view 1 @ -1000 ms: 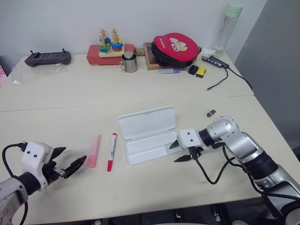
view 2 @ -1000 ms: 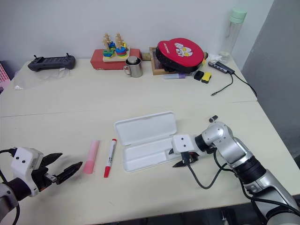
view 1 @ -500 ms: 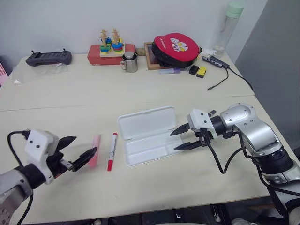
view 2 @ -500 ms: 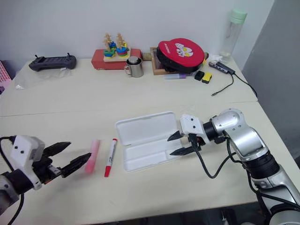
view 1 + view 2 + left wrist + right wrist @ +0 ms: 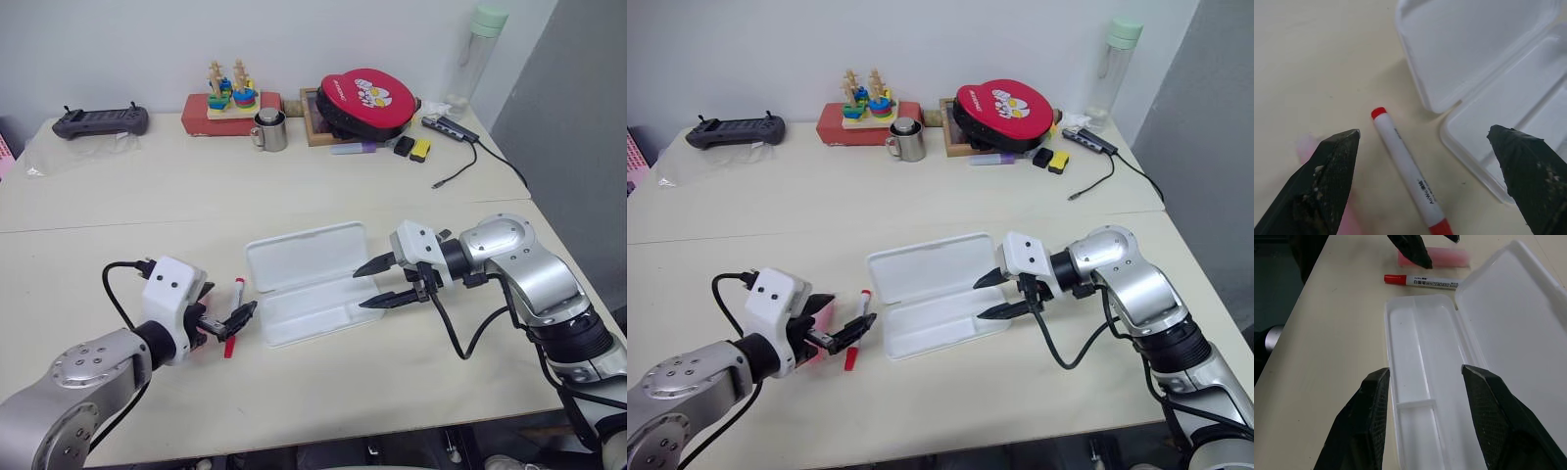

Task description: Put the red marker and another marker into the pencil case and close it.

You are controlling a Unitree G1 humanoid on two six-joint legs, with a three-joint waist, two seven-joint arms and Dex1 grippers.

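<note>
The red marker lies at a slant between the fingers of my left gripper, and one finger is over the pink highlighter (image 5: 1306, 146). Next, I turn the gripper in line with the marker and take hold of its middle (image 5: 1411, 171).
The red marker (image 5: 1406, 177), a slim white pen with red ends, lies on the table just left of the open white pencil case (image 5: 306, 257). Beside it, further left, lies the pink highlighter (image 5: 1447, 256), largely covered by my left hand in the eye views. My left gripper (image 5: 1422, 131) is open and hovers low over the red marker, one finger on each side, holding nothing. My right gripper (image 5: 360, 290) is open and empty, raised above the right end of the case's tray (image 5: 1415, 347) and pointing left along it.
Along the table's far edge stand a black controller (image 5: 101, 120), a red box with a wooden stacking toy (image 5: 231, 106), a metal mug (image 5: 270, 130), a red round pouch (image 5: 367, 103), a USB hub with cable (image 5: 451, 128) and a bottle (image 5: 480, 54).
My left gripper swept right from the table's left side to above the red marker. My right gripper lifted off the case's tray early on and has since held still.
</note>
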